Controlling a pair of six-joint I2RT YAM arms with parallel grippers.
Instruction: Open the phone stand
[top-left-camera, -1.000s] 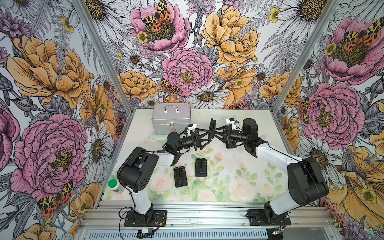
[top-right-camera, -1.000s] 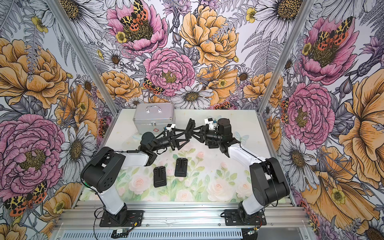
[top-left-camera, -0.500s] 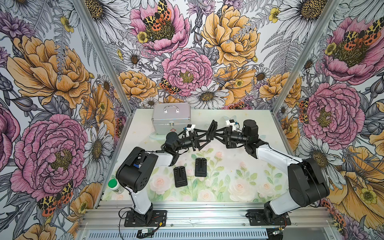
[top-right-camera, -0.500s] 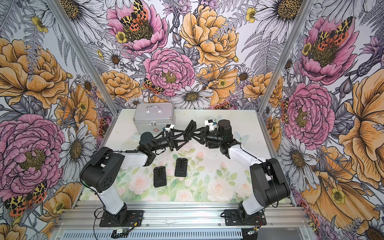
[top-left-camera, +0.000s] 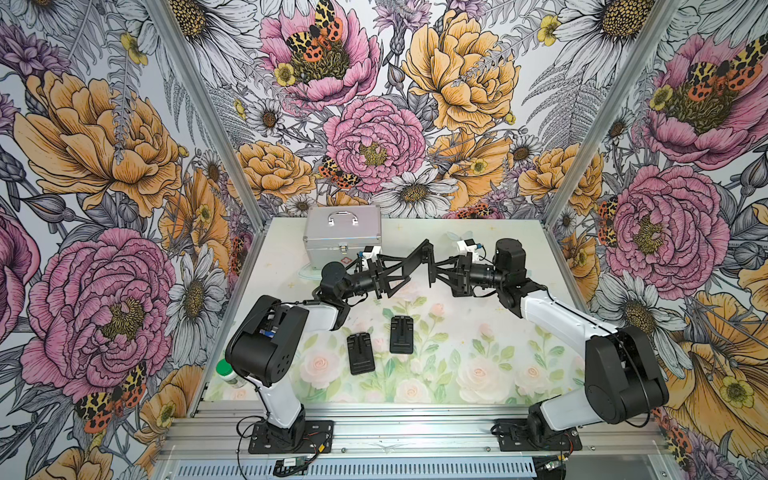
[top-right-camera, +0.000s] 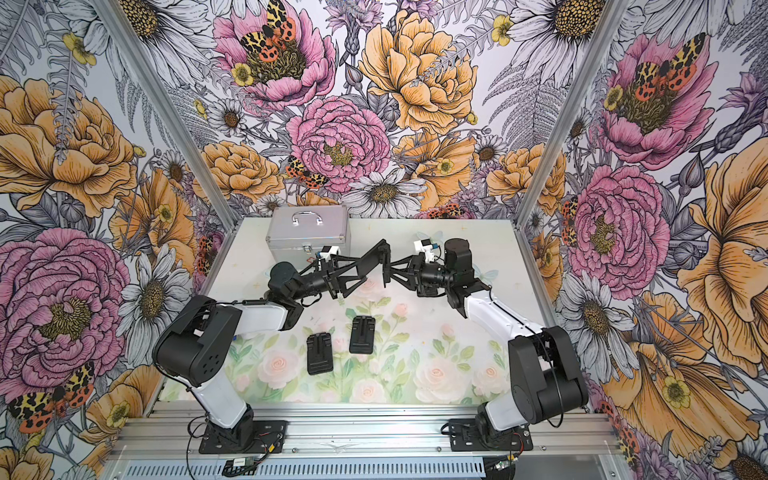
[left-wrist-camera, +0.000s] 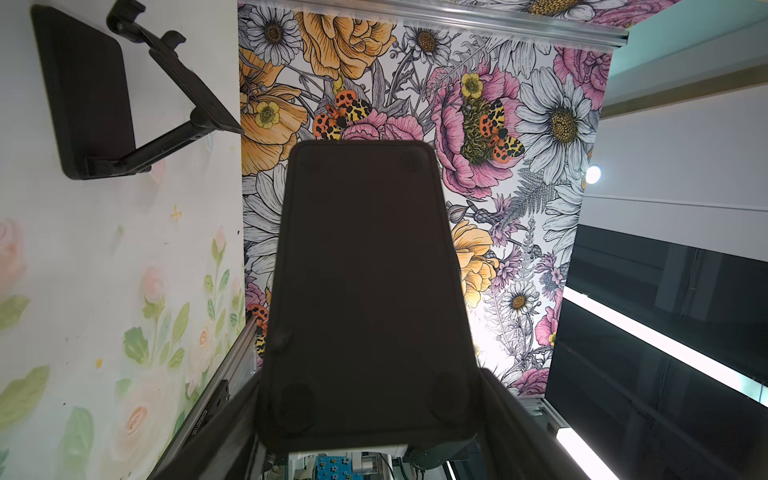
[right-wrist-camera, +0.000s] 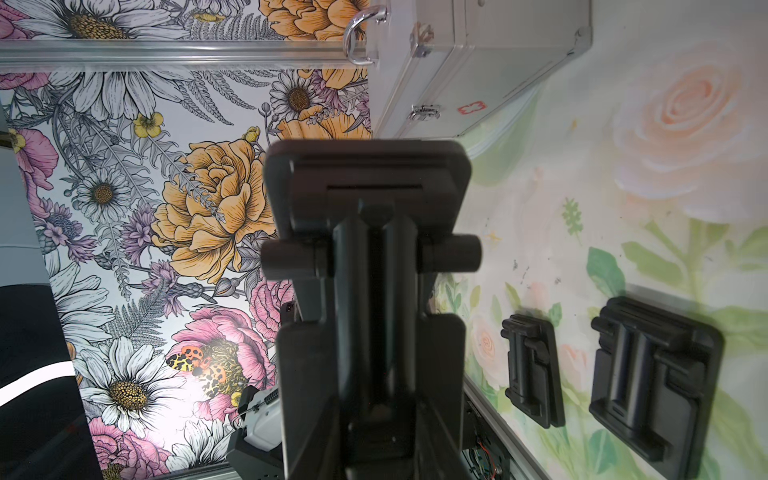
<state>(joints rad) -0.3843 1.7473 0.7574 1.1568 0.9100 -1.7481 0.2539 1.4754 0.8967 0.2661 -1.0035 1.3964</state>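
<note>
The phone cradle is lying flat against the stand's arm (right-wrist-camera: 376, 296). I should open my right gripper, bring it around from a different side and swing the cradle (right-wrist-camera: 302, 360) away from the arm.
A black phone stand (top-left-camera: 417, 257) hangs in the air over the back middle of the table, held between both arms in both top views (top-right-camera: 376, 255). My left gripper (top-left-camera: 395, 272) is shut across the width of its flat base plate (left-wrist-camera: 365, 270), whose underside with round feet fills the left wrist view. From the right, my right gripper (top-left-camera: 436, 270) is shut on the stand's arm (right-wrist-camera: 374, 311). That arm runs out to a hinge and the phone cradle (right-wrist-camera: 368, 178). The jaw tips themselves are hidden by the stand in both wrist views.
Two more black stands lie folded flat on the flowered mat (top-left-camera: 360, 348) (top-left-camera: 401, 335). A silver case (top-left-camera: 343, 237) stands at the back left. A green-capped bottle (top-left-camera: 226, 370) sits by the left arm's base. An unfolded stand (left-wrist-camera: 87, 95) rests on the table in the left wrist view.
The left wrist has drifted slightly to the left and back. Both grips on the stand are unchanged.
</note>
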